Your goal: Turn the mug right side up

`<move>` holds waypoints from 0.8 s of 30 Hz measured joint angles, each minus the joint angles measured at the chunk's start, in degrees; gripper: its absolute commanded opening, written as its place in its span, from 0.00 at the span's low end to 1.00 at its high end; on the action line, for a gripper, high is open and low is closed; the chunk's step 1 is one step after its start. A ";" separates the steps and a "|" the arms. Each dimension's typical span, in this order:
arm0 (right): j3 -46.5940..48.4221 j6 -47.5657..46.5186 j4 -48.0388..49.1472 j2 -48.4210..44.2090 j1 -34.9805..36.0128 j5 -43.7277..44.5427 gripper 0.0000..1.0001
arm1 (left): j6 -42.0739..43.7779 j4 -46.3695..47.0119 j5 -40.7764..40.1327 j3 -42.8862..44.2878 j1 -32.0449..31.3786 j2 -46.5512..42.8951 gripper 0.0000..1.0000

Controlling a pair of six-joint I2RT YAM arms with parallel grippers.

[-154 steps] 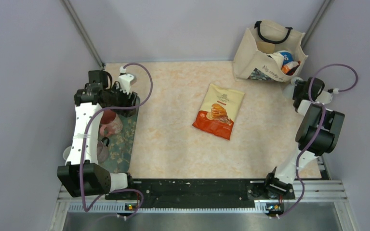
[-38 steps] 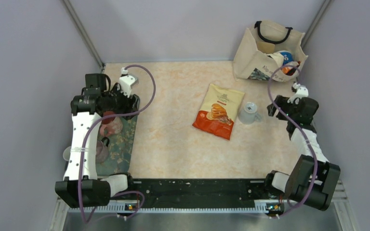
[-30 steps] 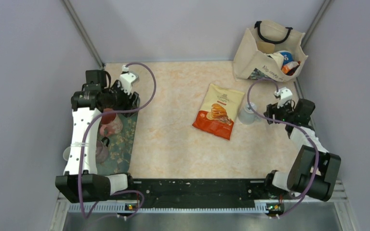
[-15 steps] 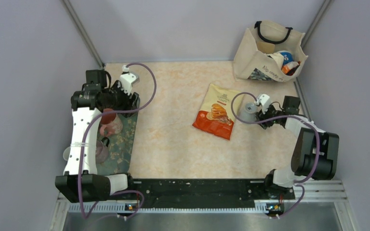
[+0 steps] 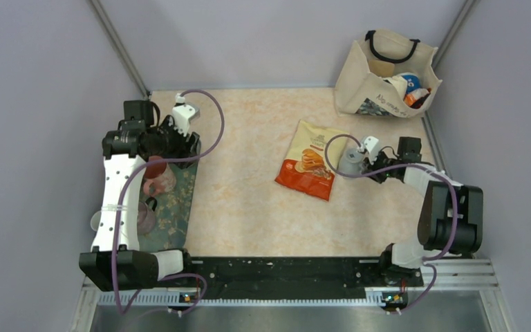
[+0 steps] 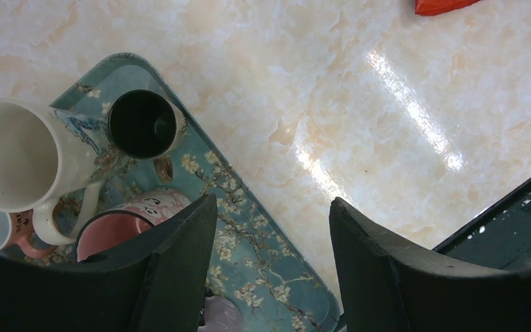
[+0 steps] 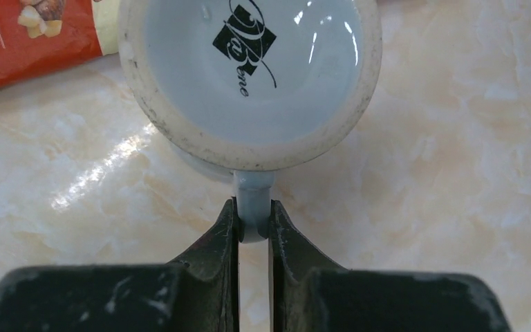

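My right gripper should tip the mug and hand its rim [image 7: 202, 165] to my left gripper to be set upright, because the pale blue mug's base [image 5: 351, 158] is facing up in my right gripper.
The pale blue mug [image 5: 350, 160] stands upside down on the table, beside the right edge of the snack bag. In the right wrist view its base [image 7: 249, 62] with a black logo faces the camera. My right gripper [image 7: 254, 216] is shut on the mug's handle [image 7: 254, 197], low over the table; it also shows in the top view [image 5: 369, 164]. My left gripper [image 6: 273, 202] is open and empty, held above the far corner of the floral tray [image 6: 269, 277]. It shows at the far left of the top view [image 5: 180, 143].
The floral tray [image 5: 178, 207] at the left holds a white mug [image 6: 14, 152], a black cup [image 6: 142, 123] and a pink mug [image 6: 121, 225]. The red snack bag [image 5: 312, 160] lies mid-table. A canvas tote bag [image 5: 387, 72] with groceries stands at the back right.
My right arm has swung left from the table's right side to beside the snack bag and its fingers now grip the mug's handle. The mug has moved to the left. The left arm has barely moved.
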 measured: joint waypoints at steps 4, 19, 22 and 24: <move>-0.74 7.37 2.36 -1.90 1.66 1.01 0.00 | -1.73 0.24 1.14 0.00 -0.35 0.00 0.66; -9.70 43.08 25.31 -24.96 15.98 6.27 0.00 | -20.15 11.02 17.64 -1.01 -5.90 1.64 0.78; -9.70 50.84 30.93 -26.51 24.98 7.82 0.00 | -28.70 19.06 24.13 -2.80 -6.40 1.60 0.78; -9.09 55.01 33.83 -26.38 30.21 9.53 0.00 | -33.46 23.21 26.91 -3.80 -7.13 1.60 0.76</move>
